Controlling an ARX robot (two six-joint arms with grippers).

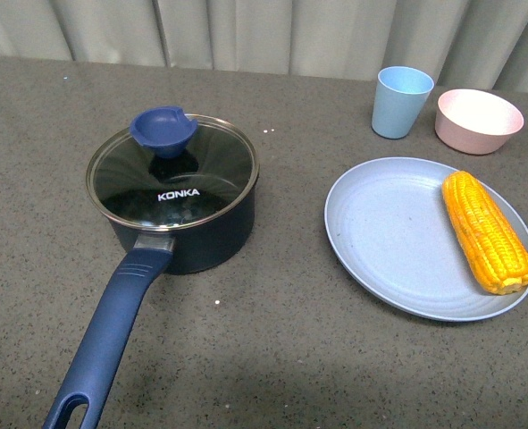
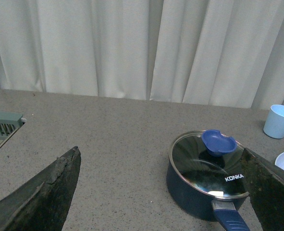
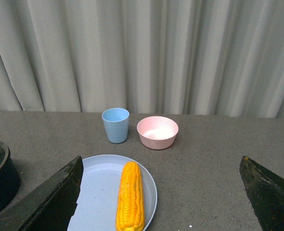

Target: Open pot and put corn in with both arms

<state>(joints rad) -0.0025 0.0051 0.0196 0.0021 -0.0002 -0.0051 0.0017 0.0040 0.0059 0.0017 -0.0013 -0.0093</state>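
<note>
I can see only plain darkness through the glass lid (image 1: 128, 180), so I should expect an empty pot (image 1: 214, 239) when I raise the lid by its blue knob.
The dark navy pot (image 1: 188, 234) stands left of centre on the grey table, its glass KONKA lid (image 1: 172, 172) on it with the blue knob (image 1: 163, 130) up and the long blue handle (image 1: 112, 331) pointing toward me. The corn (image 1: 485, 230) lies on the right side of a pale blue plate (image 1: 389, 234). Neither gripper shows in the front view. My left gripper (image 2: 163, 192) is open, with the pot (image 2: 199, 190) ahead of it. My right gripper (image 3: 161, 192) is open, with the corn (image 3: 130, 196) ahead, closer to one finger.
A pale blue cup (image 1: 402, 101) and a pink bowl (image 1: 478, 121) stand behind the plate near the grey curtain. A green rack (image 2: 2, 124) shows at the table edge in the left wrist view.
</note>
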